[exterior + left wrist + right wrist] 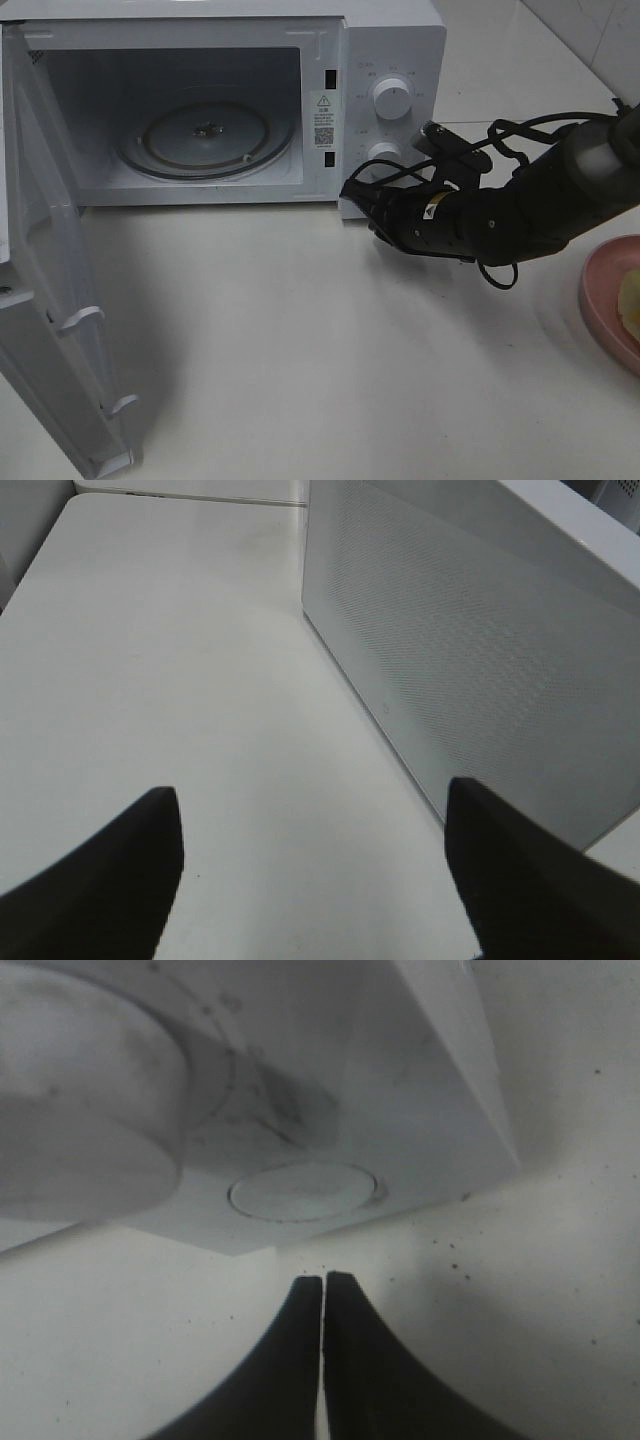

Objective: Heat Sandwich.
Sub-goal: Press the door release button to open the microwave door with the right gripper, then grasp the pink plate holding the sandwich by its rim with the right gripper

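Observation:
The microwave door (55, 250) is wide open. My right gripper should keep moving away from the round button and open on its way to the pink plate (605, 285).
The white microwave (395, 45) stands at the back with its door (50, 300) swung wide open to the left and its glass turntable (205, 135) bare. My right gripper (354, 190) is shut with nothing in it, its tips at the lower corner of the control panel. In the right wrist view the shut right gripper (323, 1280) sits just short of a round button (303, 1190) below a knob (85, 1135). The sandwich (632, 298), pale yellow, lies on a pink plate (603, 292) cut off by the right edge. My left gripper (312, 790) is open and empty.
Two dials (392, 98) sit on the microwave's panel. A white perforated microwave panel (480, 660) stands close beside the left gripper. White tabletop (330, 350) spreads in front of the microwave, between the door and the plate.

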You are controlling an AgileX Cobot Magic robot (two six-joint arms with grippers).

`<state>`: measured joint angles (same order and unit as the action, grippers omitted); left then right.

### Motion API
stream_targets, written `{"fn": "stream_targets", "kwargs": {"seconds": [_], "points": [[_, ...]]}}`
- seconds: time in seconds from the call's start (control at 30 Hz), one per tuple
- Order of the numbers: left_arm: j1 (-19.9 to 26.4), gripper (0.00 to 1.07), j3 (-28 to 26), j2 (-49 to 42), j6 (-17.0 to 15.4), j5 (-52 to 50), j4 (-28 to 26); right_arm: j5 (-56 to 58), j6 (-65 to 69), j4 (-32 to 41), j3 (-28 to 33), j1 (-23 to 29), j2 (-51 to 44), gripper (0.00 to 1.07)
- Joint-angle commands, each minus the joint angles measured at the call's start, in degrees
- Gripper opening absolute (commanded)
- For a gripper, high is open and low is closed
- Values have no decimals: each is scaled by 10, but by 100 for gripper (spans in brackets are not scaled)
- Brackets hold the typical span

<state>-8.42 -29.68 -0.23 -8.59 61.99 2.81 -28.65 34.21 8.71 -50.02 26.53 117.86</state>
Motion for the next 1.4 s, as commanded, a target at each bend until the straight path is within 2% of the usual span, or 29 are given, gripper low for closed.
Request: {"fn": "stream_targets", "kwargs": {"seconds": [0.03, 0.13, 0.37, 0.6, 0.7, 0.9, 1.07, 1.1, 1.17, 1.2, 1.23, 1.33, 1.37, 1.4], "points": [[3, 70, 1, -10, -1, -5, 0, 41, -23, -33, -5, -3, -28, 4], [3, 70, 1, -10, -1, -5, 0, 66, -25, -48, -5, -3, -37, 4], [3, 70, 1, -10, -1, -5, 0, 188, -25, -131, -5, -3, -83, 5], [3, 70, 1, -10, -1, -5, 0, 274, -25, -158, -5, -3, -126, 7], [3, 70, 1, -10, -1, -5, 0, 341, -25, -191, -5, -3, -164, 9], [3, 70, 1, -10, -1, -5, 0, 417, -56, -199, -5, -3, -214, 13], [3, 70, 1, -10, -1, -5, 0, 457, -109, -193, -5, -3, -257, 25], [3, 70, 1, -10, -1, -5, 0, 477, -117, -193, -5, -3, -276, 33], [3, 70, 1, -10, -1, -5, 0, 497, -125, -193, -5, -3, -293, 41], [3, 70, 1, -10, -1, -5, 0, 497, -125, -193, -5, -3, -293, 41], [3, 70, 1, -10, -1, -5, 0, 515, -131, -193, -5, -3, -308, 48], [3, 70, 1, -10, -1, -5, 0, 544, -146, -193, -5, -6, -327, 63], [3, 70, 1, -10, -1, -5, 0, 544, -146, -193, -5, -6, -327, 63], [3, 70, 1, -10, -1, -5, 0, 569, -149, -193, -5, -14, -337, 71]]}}
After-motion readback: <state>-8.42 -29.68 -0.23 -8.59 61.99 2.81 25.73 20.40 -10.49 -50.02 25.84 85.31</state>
